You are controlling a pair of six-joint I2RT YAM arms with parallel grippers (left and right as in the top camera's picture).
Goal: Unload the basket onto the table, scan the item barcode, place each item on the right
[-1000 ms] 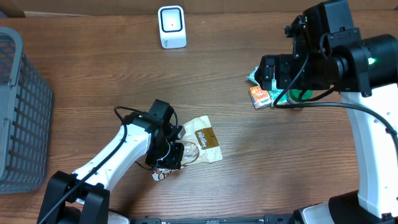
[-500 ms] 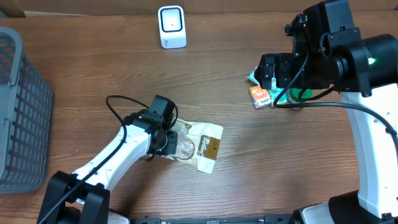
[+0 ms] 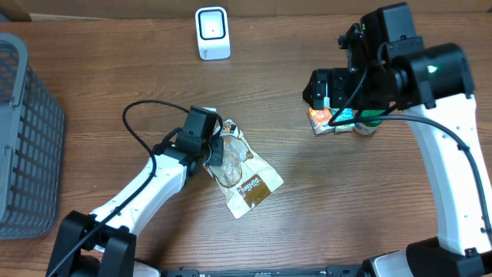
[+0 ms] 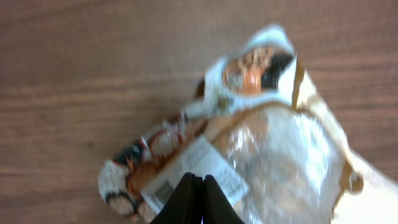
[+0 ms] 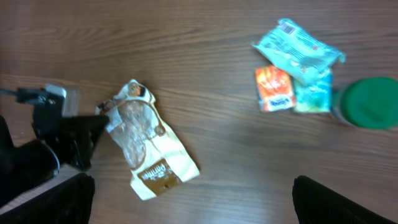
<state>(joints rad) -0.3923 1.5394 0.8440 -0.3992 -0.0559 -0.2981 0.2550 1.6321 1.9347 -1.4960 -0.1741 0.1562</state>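
Note:
I can see the snack bag slanting with its barcode end toward my left gripper, which should turn it square before my right gripper takes its side edge [image 3: 251, 148].
The item is a clear and cream snack bag [image 3: 246, 175] with a brown label, lying slanted at the table's middle. My left gripper [image 3: 216, 150] is shut on the bag's upper left end. In the left wrist view the closed fingertips [image 4: 198, 198] meet over the bag [image 4: 267, 143], right at a white barcode sticker [image 4: 205, 167]. The white scanner [image 3: 212, 32] stands at the far edge, above the bag. My right gripper [image 3: 329, 91] hangs open, high over the right side. Its fingers frame the lower corners of the right wrist view [image 5: 193, 199], which shows the bag [image 5: 149, 146] at left.
A grey mesh basket [image 3: 23, 131] stands at the left edge. Under the right arm lie a teal packet [image 5: 297, 45], an orange packet [image 5: 273, 88] and a green-lidded container [image 5: 372, 102]. A black cable [image 3: 134, 127] loops off the left arm.
My left gripper has carried the bag up and away from the front edge toward the scanner, turning it so its brown end points lower right. The right arm has shifted a little left.

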